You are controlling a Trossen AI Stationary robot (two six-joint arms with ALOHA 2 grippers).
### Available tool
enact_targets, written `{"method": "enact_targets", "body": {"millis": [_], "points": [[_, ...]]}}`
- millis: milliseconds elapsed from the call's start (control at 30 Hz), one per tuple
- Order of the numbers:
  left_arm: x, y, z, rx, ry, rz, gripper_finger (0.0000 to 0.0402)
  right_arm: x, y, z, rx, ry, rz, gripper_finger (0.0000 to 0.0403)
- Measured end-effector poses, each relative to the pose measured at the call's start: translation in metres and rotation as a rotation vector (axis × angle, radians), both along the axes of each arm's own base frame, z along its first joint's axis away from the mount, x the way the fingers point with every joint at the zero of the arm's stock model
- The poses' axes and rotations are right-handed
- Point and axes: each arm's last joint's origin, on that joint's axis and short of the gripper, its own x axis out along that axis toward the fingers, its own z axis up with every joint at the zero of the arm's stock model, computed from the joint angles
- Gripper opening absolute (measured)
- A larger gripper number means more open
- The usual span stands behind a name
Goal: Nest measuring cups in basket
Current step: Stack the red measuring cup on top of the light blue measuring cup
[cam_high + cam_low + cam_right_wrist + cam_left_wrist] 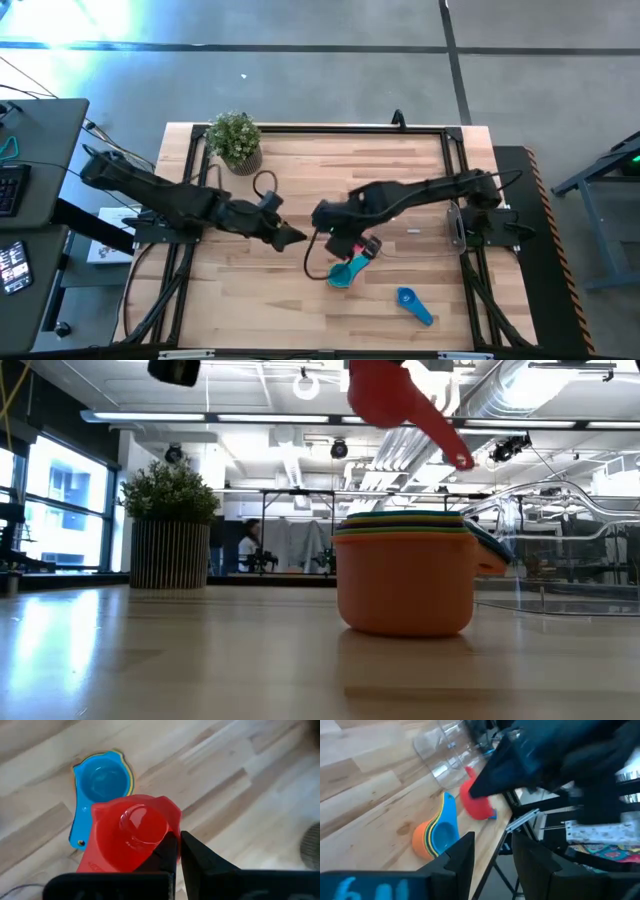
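My right gripper should now move over the open teal bowl (341, 277) and let go once the cups nest, because the salmon-red cup's handle (435, 435) points along the teal handle.
My right gripper (350, 243) (178, 837) is shut on a salmon-red measuring cup (135, 832) (395, 395) in the air above a stack of nested cups (343, 272) (405, 575) (102, 782). The stack stands on its orange bottom cup, with a teal cup on top. A lone blue cup (413, 305) lies on the table nearer the front edge. The clear basket (570, 560) (442, 750) stands beyond the stack, toward the table's right. My left gripper (293, 237) (492, 845) hovers open just left of the stack. My right gripper pinches the salmon-red cup's bowl edge (167, 834) between its two fingers, to one side of the handle, coming from above. The cup is lifted clear of the table and the stack. It is tilted, and its handle (445, 440) slopes down to its free end.
A potted plant (236, 140) (168, 525) stands at the table's far left corner. A black cable loop (265, 183) on my left arm sticks out near it. Bare wood stretches along the table's near side and far right. A desk with devices stands off the table's left.
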Motion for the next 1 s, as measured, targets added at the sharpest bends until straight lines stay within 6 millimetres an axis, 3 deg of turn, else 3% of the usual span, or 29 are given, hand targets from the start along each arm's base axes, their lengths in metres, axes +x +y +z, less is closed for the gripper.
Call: {"method": "enact_targets", "body": {"millis": [333,733,1000], "points": [[-0.024,0.012,0.017,0.049,-0.021,0.072,0.0122,0.013,0.028,-0.033,-0.046,0.07,0.12,0.0],[-0.025,0.012,0.008,0.041,0.063,0.109,0.0122,0.022,0.053,-0.056,-0.05,0.081,0.222,0.0],[-0.026,0.013,0.007,0.033,0.069,0.125,0.0122,0.025,0.055,-0.066,-0.063,0.102,0.247,0.0]]}}
